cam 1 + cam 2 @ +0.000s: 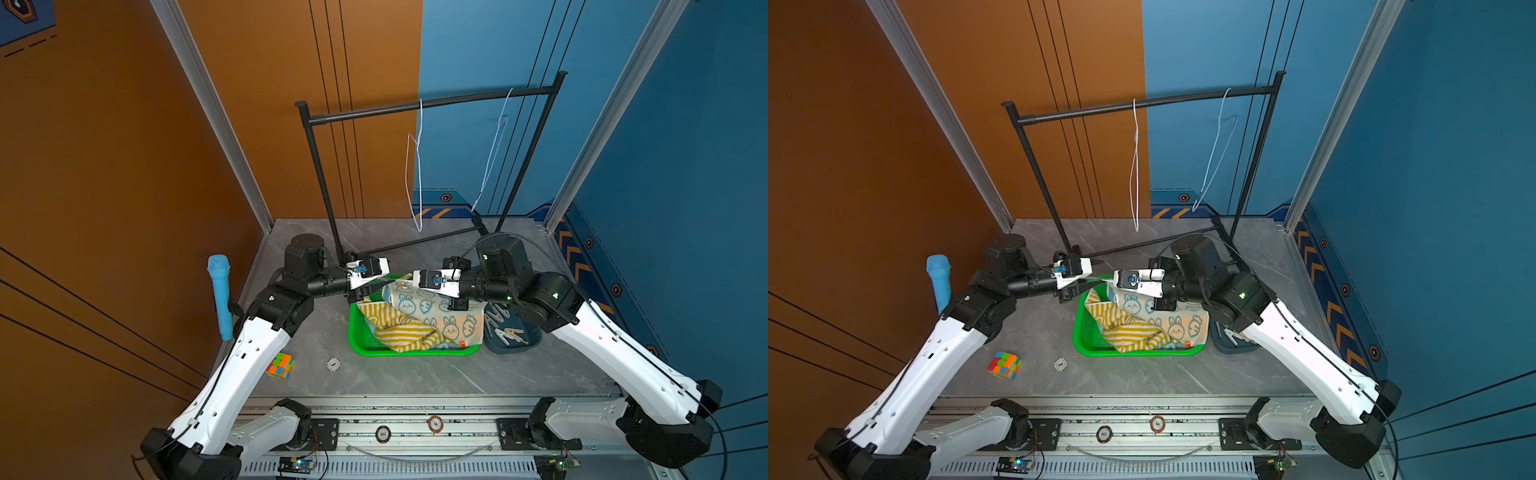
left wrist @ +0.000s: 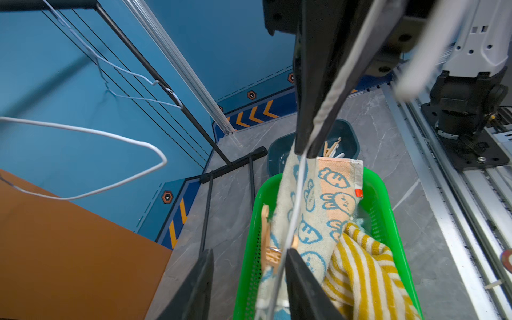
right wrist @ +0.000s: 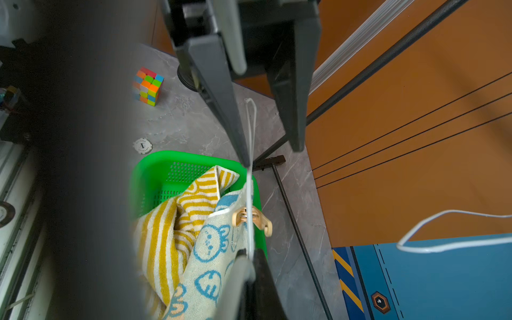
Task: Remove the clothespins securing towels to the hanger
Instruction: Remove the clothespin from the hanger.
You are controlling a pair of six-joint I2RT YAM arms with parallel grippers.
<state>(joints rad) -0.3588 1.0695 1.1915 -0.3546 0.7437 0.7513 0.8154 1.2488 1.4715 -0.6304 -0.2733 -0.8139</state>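
The clothespin (image 3: 259, 217) is low by the green basket's rim, below my left gripper's open fingers. Next, my right gripper raises and turns the hanger (image 3: 249, 193) first.
A cream towel with blue bunny prints (image 1: 436, 311) (image 2: 327, 199) hangs from a white wire hanger (image 2: 293, 210) (image 3: 250, 180) over the green basket (image 1: 357, 332). One pale wooden clothespin (image 2: 267, 241) (image 3: 250, 217) clips this towel to the wire. My right gripper (image 3: 250, 252) (image 1: 409, 280) is shut on the hanger wire. My left gripper (image 2: 249, 252) (image 1: 368, 291) is open, and the wire runs between its fingers close to one finger. A yellow-and-white striped towel (image 1: 399, 332) lies in the basket. More clothespins (image 1: 511, 334) lie in a dark blue tray (image 2: 352, 138).
The black rack (image 1: 428, 104) stands behind, with two bare white wire hangers (image 1: 417, 166) (image 1: 494, 153) on its bar. A colour cube (image 1: 280, 365) and a white chip (image 1: 333, 364) lie on the table at the left. A blue microphone (image 1: 220, 295) stands at the left edge.
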